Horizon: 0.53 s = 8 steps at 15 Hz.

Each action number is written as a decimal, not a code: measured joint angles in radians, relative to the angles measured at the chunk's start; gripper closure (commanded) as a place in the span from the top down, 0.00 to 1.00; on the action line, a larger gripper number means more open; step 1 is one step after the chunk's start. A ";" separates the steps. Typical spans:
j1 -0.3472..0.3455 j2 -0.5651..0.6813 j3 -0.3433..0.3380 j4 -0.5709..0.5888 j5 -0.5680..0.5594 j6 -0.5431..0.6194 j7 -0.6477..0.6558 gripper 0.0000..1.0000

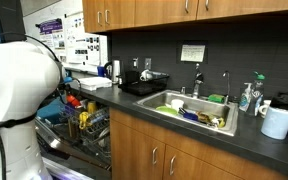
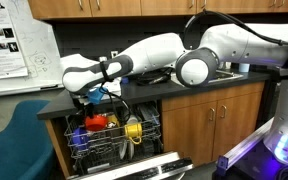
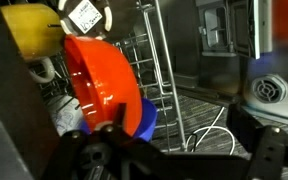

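Observation:
I should stay above the red bowl and turn my gripper until it lines up with the bowl's rim, because the red bowl's rim [image 3: 120, 75] runs at a slant past my gripper's open fingers.
The open dishwasher's rack [image 2: 114, 135] holds a red bowl [image 2: 97, 122], a yellow cup [image 2: 134, 130] and blue pieces [image 2: 79, 137]. My gripper [image 2: 87, 93] hangs just above the rack's back left part, under the counter edge. In the wrist view the orange-red bowl [image 3: 99, 75] stands on edge close to the left finger, with a blue cup [image 3: 144, 120] behind it and a yellow cup [image 3: 32, 30] further up. My gripper [image 3: 179, 152] is open, its dark fingers [image 3: 269, 150] wide apart, and wire rack [image 3: 159, 70], floor and parts of the red bowl and blue cup show between them.
The dark counter [image 1: 184, 140] carries a sink [image 1: 172, 99] full of dishes, a soap bottle [image 1: 247, 97] and a light blue container [image 1: 277, 121]. The dishwasher door [image 2: 149, 165] lies folded down. A blue chair [image 2: 14, 135] stands beside the dishwasher. A cable [image 3: 209, 125] lies on the floor.

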 measured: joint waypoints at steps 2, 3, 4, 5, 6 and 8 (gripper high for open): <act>-0.018 -0.004 0.000 0.001 0.001 0.014 0.024 1.00; -0.026 -0.004 0.000 0.001 0.001 0.019 0.036 1.00; -0.032 -0.004 0.000 0.001 0.001 0.023 0.046 1.00; -0.035 -0.004 0.000 0.001 0.002 0.025 0.057 1.00; -0.037 -0.004 0.000 0.001 0.002 0.026 0.066 1.00; -0.037 -0.004 0.000 0.001 0.002 0.029 0.082 1.00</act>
